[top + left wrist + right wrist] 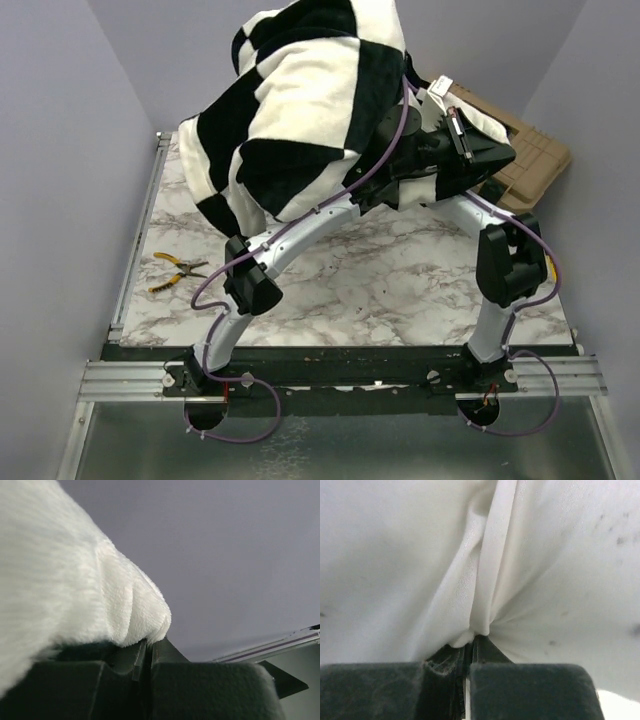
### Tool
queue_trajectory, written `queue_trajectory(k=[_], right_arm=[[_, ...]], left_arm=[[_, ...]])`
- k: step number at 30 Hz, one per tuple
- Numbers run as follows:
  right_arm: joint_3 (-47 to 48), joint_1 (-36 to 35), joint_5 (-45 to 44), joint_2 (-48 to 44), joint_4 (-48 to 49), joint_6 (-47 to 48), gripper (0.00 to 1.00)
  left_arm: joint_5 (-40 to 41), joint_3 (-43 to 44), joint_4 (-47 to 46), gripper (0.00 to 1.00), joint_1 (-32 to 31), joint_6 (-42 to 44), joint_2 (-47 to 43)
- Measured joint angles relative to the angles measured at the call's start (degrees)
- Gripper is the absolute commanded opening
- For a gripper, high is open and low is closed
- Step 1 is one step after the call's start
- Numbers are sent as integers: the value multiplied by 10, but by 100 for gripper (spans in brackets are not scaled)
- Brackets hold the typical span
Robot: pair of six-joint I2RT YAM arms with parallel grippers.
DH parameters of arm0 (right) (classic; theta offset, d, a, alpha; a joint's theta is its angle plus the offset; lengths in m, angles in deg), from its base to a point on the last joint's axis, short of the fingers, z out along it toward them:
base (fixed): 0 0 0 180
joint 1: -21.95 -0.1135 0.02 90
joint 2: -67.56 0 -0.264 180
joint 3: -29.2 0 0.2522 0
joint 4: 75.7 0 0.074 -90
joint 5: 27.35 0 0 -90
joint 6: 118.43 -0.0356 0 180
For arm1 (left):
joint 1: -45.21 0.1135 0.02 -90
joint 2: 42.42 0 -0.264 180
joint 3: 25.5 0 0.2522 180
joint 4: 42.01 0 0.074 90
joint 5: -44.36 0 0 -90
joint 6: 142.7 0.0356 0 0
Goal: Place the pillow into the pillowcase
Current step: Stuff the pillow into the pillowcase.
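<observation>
The pillowcase hangs gathered high over both arms (305, 95), hiding the pillow, so I need my left gripper to lower it onto the marble (340, 246) before tucking the pillow in.
The black-and-white checked pillowcase (300, 110) hangs bunched high over the back of the marble table (400, 290), draped over both arms. My left gripper (149, 642) is shut on a fold of its fluffy white pile (75, 580); in the top view that gripper shows at the right, beside the tan case. My right gripper (471, 640) is shut on a pinch of the smooth white pillow (530, 570), whose creases run out from the fingertips. In the top view only a white strip of the pillow (488, 124) shows beside the right wrist, and the rest is covered by the pillowcase.
Yellow-handled pliers (176, 272) lie near the table's left edge. A tan case (535, 160) sits at the back right corner. Purple walls close in the table at the back and on both sides.
</observation>
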Motion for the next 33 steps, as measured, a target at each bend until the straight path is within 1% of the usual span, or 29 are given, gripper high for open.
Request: queue_trajectory(k=[3, 6, 8, 9, 11, 14, 17, 19, 21, 24, 26, 28, 31, 32, 33], right_arm=[[-48, 8, -14, -37, -47, 28, 0], [-95, 24, -19, -83, -127, 70, 0], [-100, 33, -20, -109, -196, 108, 0], [-99, 35, -22, -118, -225, 126, 0], [-91, 40, -25, -134, -292, 162, 0], [-44, 46, -33, -146, -383, 213, 0], [-27, 46, -36, -163, -441, 244, 0], [-54, 46, -42, -187, -459, 255, 0], [-118, 52, -51, -220, -473, 260, 0], [-197, 59, -52, -231, -481, 257, 0], [-229, 65, -55, -230, -518, 262, 0], [-232, 84, -64, -231, -585, 285, 0], [-209, 104, -104, -237, -703, 338, 0], [-198, 104, -119, -241, -736, 358, 3], [-187, 104, -134, -247, -767, 377, 8]], left_arm=[[-14, -56, 3, 0, 10, 14, -37], [-23, -163, 17, 0, 37, 28, -110], [-26, -239, 31, 0, 73, 40, -168], [-36, -261, 36, 0, 99, 43, -191], [-33, -276, 49, 0, 143, 58, -223], [-23, -287, 62, 0, 205, 79, -249], [-19, -301, 79, 0, 230, 98, -252], [-25, -320, 84, 0, 218, 104, -244], [-30, -331, 88, 0, 198, 110, -230], [-32, -333, 101, 0, 149, 121, -195], [-32, -315, 116, 0, 113, 130, -159], [-27, -300, 125, 0, 86, 139, -129], [-21, -294, 111, 0, 73, 144, -115], [-21, -296, 106, 0, 71, 147, -116], [-21, -298, 99, 0, 69, 148, -119]])
